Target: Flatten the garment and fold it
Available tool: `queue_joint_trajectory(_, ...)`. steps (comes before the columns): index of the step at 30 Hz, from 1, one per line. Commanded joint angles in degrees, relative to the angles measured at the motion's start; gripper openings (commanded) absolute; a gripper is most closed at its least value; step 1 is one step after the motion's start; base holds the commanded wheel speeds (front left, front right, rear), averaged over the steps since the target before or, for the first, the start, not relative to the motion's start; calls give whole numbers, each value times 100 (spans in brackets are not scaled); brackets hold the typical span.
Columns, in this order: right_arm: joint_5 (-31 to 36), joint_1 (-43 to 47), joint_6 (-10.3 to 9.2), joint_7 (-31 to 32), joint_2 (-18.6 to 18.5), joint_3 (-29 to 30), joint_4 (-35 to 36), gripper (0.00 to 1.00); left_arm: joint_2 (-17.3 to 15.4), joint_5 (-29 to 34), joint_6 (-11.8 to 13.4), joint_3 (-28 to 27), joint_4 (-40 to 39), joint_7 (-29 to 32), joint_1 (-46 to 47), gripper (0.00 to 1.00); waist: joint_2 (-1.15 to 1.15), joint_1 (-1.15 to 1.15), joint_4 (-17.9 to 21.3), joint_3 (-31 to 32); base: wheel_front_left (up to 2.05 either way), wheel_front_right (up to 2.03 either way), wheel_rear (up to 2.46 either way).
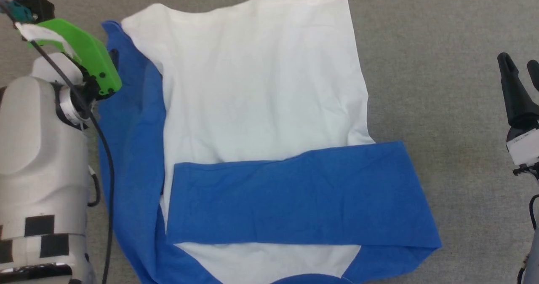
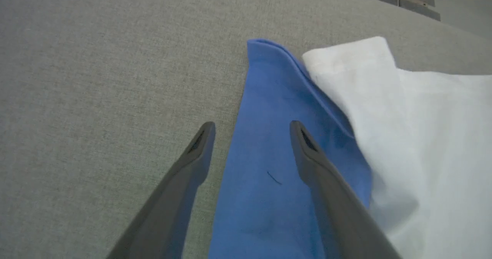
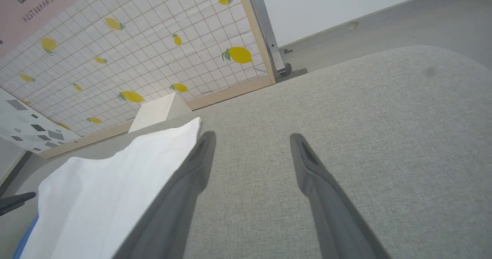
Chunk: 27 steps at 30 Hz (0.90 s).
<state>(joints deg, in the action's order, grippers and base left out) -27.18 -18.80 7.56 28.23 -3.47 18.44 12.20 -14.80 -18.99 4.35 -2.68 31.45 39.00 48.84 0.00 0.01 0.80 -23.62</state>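
I expect the sleeve to swing clear and leave the white panel flat when I lift the blue sleeve's far end (image 1: 113,32), because a loose edge (image 1: 164,97) runs between them.
The garment (image 1: 261,107), white with royal blue parts, lies spread on the grey surface. One blue sleeve (image 1: 294,199) is folded across its chest, near the collar, and a blue strip (image 1: 130,149) runs down its left side. My left gripper (image 2: 251,130) is open above that strip's far end (image 2: 269,97), one finger over cloth and one over bare fabric. The left arm (image 1: 42,149) stands at the garment's left edge. My right gripper (image 1: 520,75) is open, well to the right of the garment. In the right wrist view the garment's white panel (image 3: 111,197) lies left of the right gripper (image 3: 251,140).
The grey fabric surface (image 1: 442,65) extends around the garment, with bare room on the right. A lemon-patterned grid panel (image 3: 134,51) and a white box (image 3: 153,111) stand beyond the surface's far edge. A cable (image 1: 107,170) hangs along the left arm.
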Motion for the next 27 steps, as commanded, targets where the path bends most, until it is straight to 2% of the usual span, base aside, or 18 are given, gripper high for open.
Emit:
queue_joint_trajectory(1,13,-86,-8,-21,13,17,50,100,-126,89,15,71,-3,222,118,100,0,-1,202,-370,0,0,0)
queue_joint_trajectory(5,-25,-116,-8,-64,13,24,127,100,-346,164,-1,201,-128,897,123,100,0,-1,252,-552,0,0,0)
queue_joint_trajectory(13,-33,-162,-8,-115,21,39,176,100,-243,-28,102,225,-489,1558,-236,100,0,-1,245,-739,0,0,0)
queue_joint_trajectory(14,-35,-169,-8,-117,22,37,176,100,-231,-63,88,215,-542,1557,-273,24,0,-1,240,-748,0,0,0)
queue_joint_trajectory(15,-36,-176,-8,-117,23,36,172,100,-229,-85,74,211,-602,1544,-317,0,0,-1,230,-754,0,0,0)
queue_joint_trajectory(19,-14,-195,-8,-123,9,44,125,100,-244,-131,100,114,-808,1239,-387,0,0,-1,164,-704,0,0,0)
queue_joint_trajectory(27,63,-148,-8,-198,-7,33,-36,100,-11,-598,367,-558,-1054,252,-349,0,0,-1,-118,-177,0,0,0)
